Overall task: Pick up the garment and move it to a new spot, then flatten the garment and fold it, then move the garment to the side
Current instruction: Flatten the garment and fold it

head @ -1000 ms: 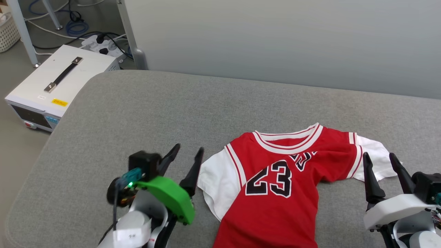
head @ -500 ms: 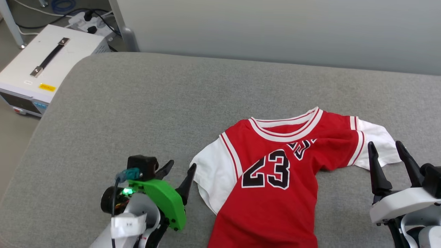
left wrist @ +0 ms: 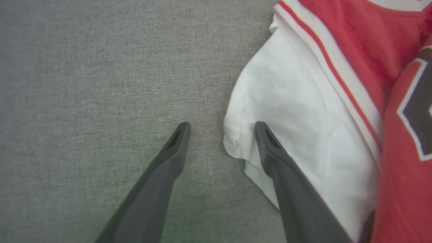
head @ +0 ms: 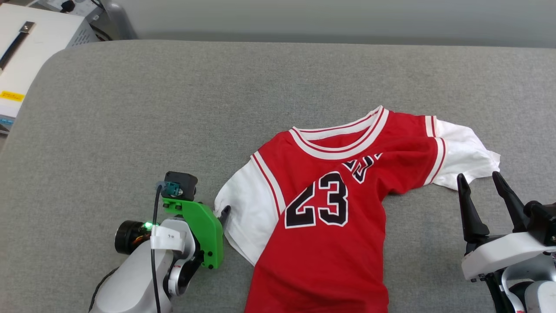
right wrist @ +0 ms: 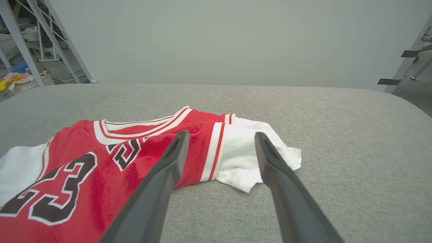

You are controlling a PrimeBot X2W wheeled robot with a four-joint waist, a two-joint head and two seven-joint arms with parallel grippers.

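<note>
The black digits [head: 317, 202] are facing up, so I expect the red shirt [head: 329, 250] to end up face down when I lift it by its sleeves and swing its hem away.
The garment [head: 330, 208] is a red shirt with white sleeves and a black "23". It lies front up and wrinkled on the grey padded table [head: 173, 108]. My left gripper [head: 221, 214] points down at the table, open, astride the edge of the left white sleeve [left wrist: 290, 111]. One of its fingers [left wrist: 270, 152] lies over the sleeve and the other rests on bare cloth of the table. My right gripper [head: 480, 184] stands open just short of the right white sleeve [right wrist: 243, 152], holding nothing. The shirt's lower hem runs off the head view's bottom edge.
A white box with a black handle [head: 26, 48] stands on the floor beyond the table's far left corner. A grey panel [head: 304, 17] runs along the table's back edge. Metal frame legs [right wrist: 20, 44] stand at the far left.
The head camera has tilted down, so the whole picture has shifted. My left gripper has tipped down and come in onto the left sleeve's edge. The right gripper has barely moved.
</note>
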